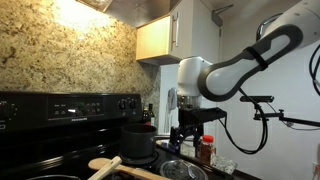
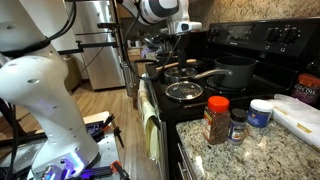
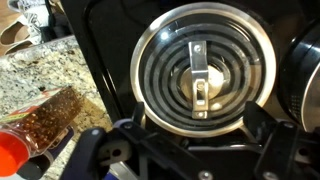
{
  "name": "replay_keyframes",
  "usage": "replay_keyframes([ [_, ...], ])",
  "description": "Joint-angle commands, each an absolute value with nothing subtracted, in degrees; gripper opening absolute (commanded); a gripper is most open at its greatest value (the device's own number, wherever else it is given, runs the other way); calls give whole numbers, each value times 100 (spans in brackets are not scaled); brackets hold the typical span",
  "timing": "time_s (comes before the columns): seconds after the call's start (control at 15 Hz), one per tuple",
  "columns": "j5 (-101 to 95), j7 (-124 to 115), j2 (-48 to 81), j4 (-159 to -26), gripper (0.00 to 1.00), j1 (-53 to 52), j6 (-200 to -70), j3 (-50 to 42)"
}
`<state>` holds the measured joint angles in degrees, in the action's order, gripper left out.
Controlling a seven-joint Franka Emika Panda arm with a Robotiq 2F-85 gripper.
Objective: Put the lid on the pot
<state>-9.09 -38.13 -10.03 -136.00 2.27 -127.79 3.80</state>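
I can see my open fingers lined up across the narrow width of the lid's handle [image 3: 200,72], so I should keep lowering my gripper until they are on both sides of its near end [image 3: 201,104], and then close them.
The lid [image 3: 200,70] is round with a shiny metal rim and a flat metal strap handle across its middle. It lies flat on a front burner of the black stove, and it shows in both exterior views [image 2: 185,92] [image 1: 180,168]. The dark pot [image 2: 236,72] stands on the stove behind the lid, uncovered, with a long handle; it also shows in an exterior view [image 1: 140,141]. My gripper [image 3: 200,128] hangs well above the lid with its fingers spread, open and empty. It shows in both exterior views [image 1: 186,135] [image 2: 177,45].
A red-capped spice bottle [image 2: 216,119] [image 3: 30,128] stands on the granite counter [image 2: 250,150] beside the stove, with a small dark jar [image 2: 238,125] and a white tub [image 2: 261,112]. A wooden spoon [image 1: 106,163] lies on the stove. The control panel [image 1: 70,106] rises at the back.
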Motion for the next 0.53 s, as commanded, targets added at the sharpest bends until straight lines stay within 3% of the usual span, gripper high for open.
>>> replay_keyframes([
  [0.0, -809, -3837, -715, -13726, 100, 221, -13251, 330],
  [0.47, -652, -3643, -294, -13762, 100, 155, -13846, 219],
])
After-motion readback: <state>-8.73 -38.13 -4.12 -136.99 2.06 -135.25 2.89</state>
